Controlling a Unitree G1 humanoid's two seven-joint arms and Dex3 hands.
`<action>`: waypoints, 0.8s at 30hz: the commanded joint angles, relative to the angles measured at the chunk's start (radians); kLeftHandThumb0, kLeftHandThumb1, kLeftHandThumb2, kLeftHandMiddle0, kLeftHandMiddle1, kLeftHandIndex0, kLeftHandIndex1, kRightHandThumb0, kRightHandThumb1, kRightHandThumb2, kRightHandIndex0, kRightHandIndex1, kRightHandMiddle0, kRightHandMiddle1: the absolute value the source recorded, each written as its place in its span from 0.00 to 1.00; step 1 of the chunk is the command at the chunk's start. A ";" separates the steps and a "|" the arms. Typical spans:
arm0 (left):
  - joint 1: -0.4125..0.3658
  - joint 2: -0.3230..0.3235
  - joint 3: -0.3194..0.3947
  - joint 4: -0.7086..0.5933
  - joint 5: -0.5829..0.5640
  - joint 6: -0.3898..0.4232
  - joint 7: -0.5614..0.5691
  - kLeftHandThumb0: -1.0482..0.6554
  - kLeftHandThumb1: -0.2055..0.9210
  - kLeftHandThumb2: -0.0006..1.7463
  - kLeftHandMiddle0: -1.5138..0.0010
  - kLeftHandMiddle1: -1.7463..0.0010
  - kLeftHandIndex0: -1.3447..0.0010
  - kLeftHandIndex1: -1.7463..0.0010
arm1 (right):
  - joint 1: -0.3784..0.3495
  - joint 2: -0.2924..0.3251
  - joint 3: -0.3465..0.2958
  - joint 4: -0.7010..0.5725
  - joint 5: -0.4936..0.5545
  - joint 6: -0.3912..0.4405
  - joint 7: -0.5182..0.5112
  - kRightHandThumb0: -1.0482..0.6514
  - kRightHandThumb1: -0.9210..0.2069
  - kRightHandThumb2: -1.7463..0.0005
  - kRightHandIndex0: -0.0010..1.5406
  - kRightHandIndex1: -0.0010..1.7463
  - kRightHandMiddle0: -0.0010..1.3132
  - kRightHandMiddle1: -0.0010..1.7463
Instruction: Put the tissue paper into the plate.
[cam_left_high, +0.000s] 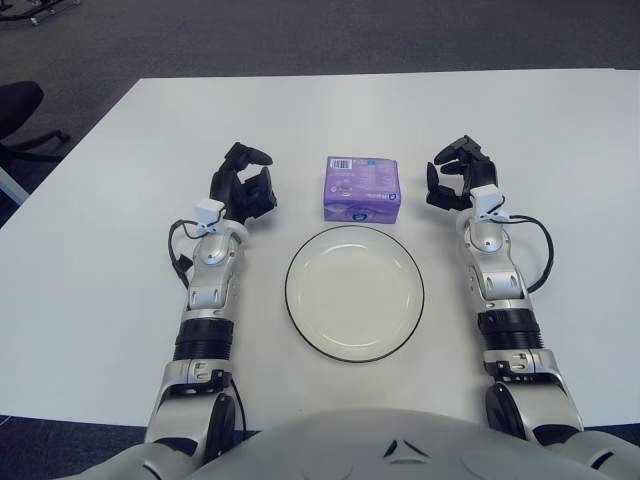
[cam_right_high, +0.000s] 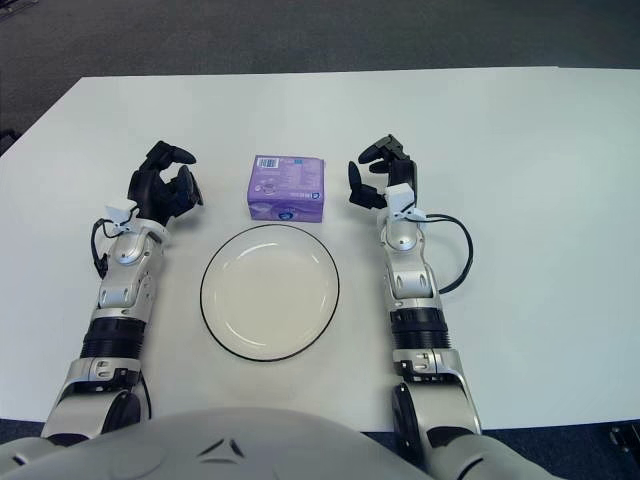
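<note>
I expect the purple tissue pack (cam_left_high: 362, 189) to keep its block shape instead of folding over when I lift it, because the front side (cam_left_high: 361, 213) looks full and square.
A purple tissue pack (cam_left_high: 362, 188) lies flat on the white table, just beyond the far rim of a round white plate with a dark edge (cam_left_high: 302, 318). The plate holds nothing. My left hand (cam_left_high: 245, 185) shows to the left of the pack, fingers spread and empty, a hand's width away from it. My right hand (cam_left_high: 458, 175) shows to the right of the pack, fingers spread and empty, a small gap from its right end. Both hands are level with the pack and apart from it.
The white table (cam_left_high: 90, 260) stretches wide on both sides. Its far edge runs along the top, with dark carpet beyond. A black chair (cam_left_high: 20, 110) stands off the table's left side.
</note>
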 joint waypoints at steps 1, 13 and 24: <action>0.196 -0.039 -0.001 0.144 0.009 -0.004 0.013 0.38 0.69 0.58 0.26 0.00 0.69 0.00 | 0.106 -0.011 0.041 -0.048 -0.077 -0.032 -0.018 0.59 0.50 0.29 0.43 0.92 0.31 1.00; 0.196 -0.037 -0.003 0.145 0.011 -0.003 0.008 0.38 0.69 0.58 0.26 0.00 0.69 0.00 | 0.074 -0.091 0.097 -0.083 -0.223 -0.166 -0.007 0.61 0.31 0.45 0.31 0.90 0.21 1.00; 0.199 -0.036 -0.003 0.139 0.015 0.000 0.005 0.38 0.69 0.57 0.27 0.00 0.69 0.00 | 0.059 -0.142 0.123 -0.167 -0.338 -0.242 0.019 0.61 0.06 0.66 0.19 0.90 0.10 1.00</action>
